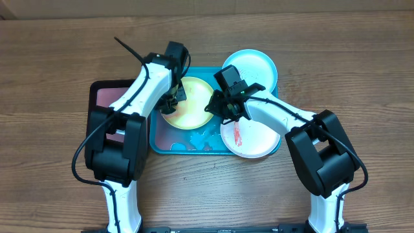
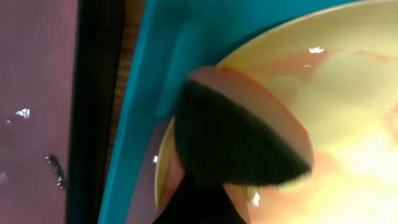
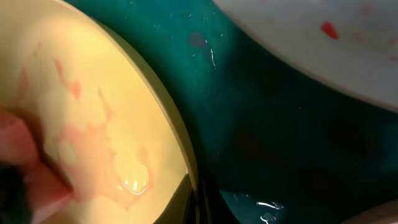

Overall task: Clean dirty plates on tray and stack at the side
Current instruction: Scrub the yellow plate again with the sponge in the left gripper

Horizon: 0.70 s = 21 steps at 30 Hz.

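Note:
Next, my left gripper wipes back across those smears [image 3: 93, 152] of pink that are still toward the plate's middle, because the sponge is at the yellow-green plate's rim [image 2: 219, 65].
The yellow-green plate [image 1: 191, 107] lies in the teal tray [image 1: 162, 145], wet with pink smears. My left gripper [image 1: 172, 97] is at its left rim, shut on a pink sponge with a dark scrub face [image 2: 242, 137] that presses on the plate [image 2: 348, 124]. My right gripper [image 1: 223, 109] is shut on the plate's right rim [image 3: 189, 186]. The white plate [image 1: 255, 137], with a red smear, overlaps the tray's right end. The light blue plate [image 1: 255, 66] lies at the tray's back right corner. The sponge also shows in the right wrist view [image 3: 18, 155].
A smaller black-rimmed tray with a pink inside [image 1: 107, 97] sits against the teal tray's left side, under my left arm. Water is pooled on the teal tray's front floor [image 1: 194, 139]. The wooden table [image 1: 362, 77] lies all around.

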Tool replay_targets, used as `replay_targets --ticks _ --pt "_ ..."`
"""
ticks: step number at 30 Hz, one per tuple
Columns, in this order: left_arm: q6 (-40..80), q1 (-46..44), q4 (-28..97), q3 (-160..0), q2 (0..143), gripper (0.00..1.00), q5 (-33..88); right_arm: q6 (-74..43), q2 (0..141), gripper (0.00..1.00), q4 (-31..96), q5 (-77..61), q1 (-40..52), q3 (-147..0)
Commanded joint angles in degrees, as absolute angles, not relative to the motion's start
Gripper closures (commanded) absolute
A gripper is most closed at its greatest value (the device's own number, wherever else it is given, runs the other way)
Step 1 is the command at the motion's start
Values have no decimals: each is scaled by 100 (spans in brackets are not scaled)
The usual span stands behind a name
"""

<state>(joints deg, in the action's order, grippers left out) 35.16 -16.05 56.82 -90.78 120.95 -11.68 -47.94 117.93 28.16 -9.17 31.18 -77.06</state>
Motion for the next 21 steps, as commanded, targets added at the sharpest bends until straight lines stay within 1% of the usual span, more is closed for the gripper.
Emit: replay_targets --ticks 1,3,10,12,14,16,18,21 --pt "3837 -1601 5612 -8781 12064 96 -1584 -4794 11865 96 2882 -753 3116 -7747" --pt "3568 -1623 5649 -8709 12064 96 -1234 -4775 11865 96 2880 -755 3116 -7747" --pt "213 -1734 5577 -8683 12064 96 2307 -4777 11865 96 2880 -753 3116 -7747" --pt "-93 -1732 5555 -8683 12064 96 2714 -4775 11865 96 2880 -753 3114 -7747" --pt "-38 -1726 5433 -8683 12064 96 2641 -4775 11865 96 2884 -753 3114 -7747" --pt "408 -1695 5199 -8683 12064 96 2231 -4775 11865 96 2902 -753 3116 -7747" --pt "1142 -1684 4954 -8683 12064 96 1441 -4753 11865 96 2915 -755 3116 -7747" --pt "2405 -1686 4683 -8683 12064 96 -126 -4751 11865 96 2943 -753 3114 -7747"
